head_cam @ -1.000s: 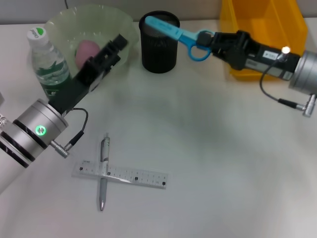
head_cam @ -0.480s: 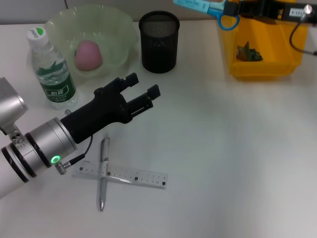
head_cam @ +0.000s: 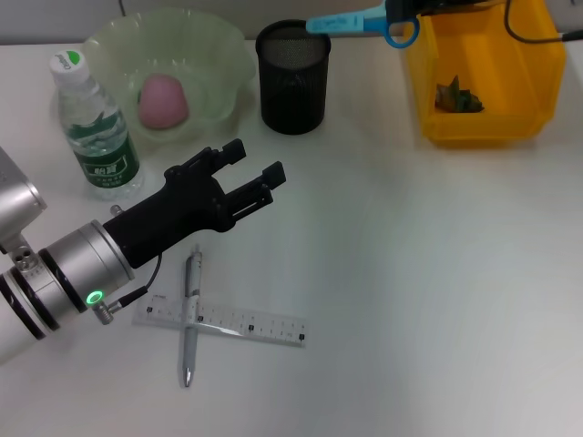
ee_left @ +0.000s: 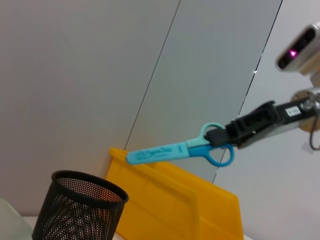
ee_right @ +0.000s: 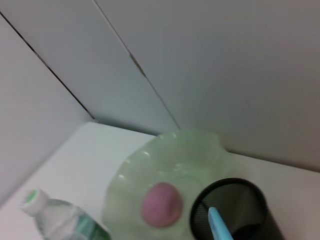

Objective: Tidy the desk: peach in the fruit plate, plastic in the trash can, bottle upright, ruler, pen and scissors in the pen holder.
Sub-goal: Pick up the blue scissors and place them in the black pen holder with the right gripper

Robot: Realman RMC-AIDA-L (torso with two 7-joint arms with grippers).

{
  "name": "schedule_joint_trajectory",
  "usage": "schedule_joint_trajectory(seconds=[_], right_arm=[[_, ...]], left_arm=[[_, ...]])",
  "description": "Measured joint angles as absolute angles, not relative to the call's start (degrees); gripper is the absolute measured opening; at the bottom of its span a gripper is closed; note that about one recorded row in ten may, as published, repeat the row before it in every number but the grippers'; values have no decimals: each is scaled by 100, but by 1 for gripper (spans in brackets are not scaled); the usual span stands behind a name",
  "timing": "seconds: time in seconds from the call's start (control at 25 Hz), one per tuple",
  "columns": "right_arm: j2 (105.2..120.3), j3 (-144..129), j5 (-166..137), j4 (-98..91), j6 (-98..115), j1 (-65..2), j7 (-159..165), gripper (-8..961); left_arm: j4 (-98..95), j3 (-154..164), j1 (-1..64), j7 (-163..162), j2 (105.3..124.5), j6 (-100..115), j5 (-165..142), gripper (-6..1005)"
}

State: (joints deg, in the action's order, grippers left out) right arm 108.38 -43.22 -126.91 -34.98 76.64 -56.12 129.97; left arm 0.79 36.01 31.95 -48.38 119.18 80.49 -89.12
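The blue scissors' blade (ee_left: 157, 153) points level next to the pen holder's rim, so the robot's right gripper should tilt the blade down over the holder's opening (head_cam: 292, 47) before it lets go of the scissors.
My right gripper (head_cam: 417, 9) is shut on the handle of the blue scissors (head_cam: 350, 20) and holds them level above the black mesh pen holder (head_cam: 292, 77), blade tip over its rim. The left wrist view shows the scissors (ee_left: 172, 149) in that gripper (ee_left: 239, 131) above the holder (ee_left: 82, 210). My left gripper (head_cam: 258, 160) is open and empty, low over the table near the bottle. The pink peach (head_cam: 162, 100) lies in the green fruit plate (head_cam: 228, 45). The bottle (head_cam: 94, 132) stands upright. The pen (head_cam: 190, 314) lies across the clear ruler (head_cam: 246, 325).
The yellow trash bin (head_cam: 528, 109) stands at the back right with a crumpled piece of plastic (head_cam: 458, 96) inside. The right wrist view shows the plate (ee_right: 150, 160), peach (ee_right: 161, 204), holder (ee_right: 240, 200) and bottle (ee_right: 50, 217) below.
My left gripper left the fruit plate and came down over the table. My right gripper lifted the scissors up and right, then brought them back a little left, with only the blade tip over the holder.
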Motion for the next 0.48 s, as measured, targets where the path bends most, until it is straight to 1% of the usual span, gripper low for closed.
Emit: schedule_joint_trajectory(seconds=[0.08,0.12,0.28,0.4,0.44,0.48], right_arm=[[10852,-4335,-12963,-3494,7561,-5792,13114,140],[10871,-4393,-13261,-3479,7446,-5989,13240,141],[10908,-4606,-13564,-3467,7340,-6223,13362,146],[10991,-5026,-14011,-3455,7055,-6548,13575,149],[10991,-5026,-14011,-3455,7055,-6548,13575,150],[11048,-5161,-14230,-3440,6922,-6665,13651,151]], left_arm=[[79,3611,3186,-4831,11918,8038,-8915,793],[78,3624,3173,-4827,11918,8029,-8917,792],[78,3629,3166,-4823,11917,8020,-8917,791],[78,3616,3131,-4792,11918,7945,-8913,791],[78,3616,3131,-4792,11918,7945,-8913,790],[78,3616,3131,-4792,11918,7945,-8913,790]])
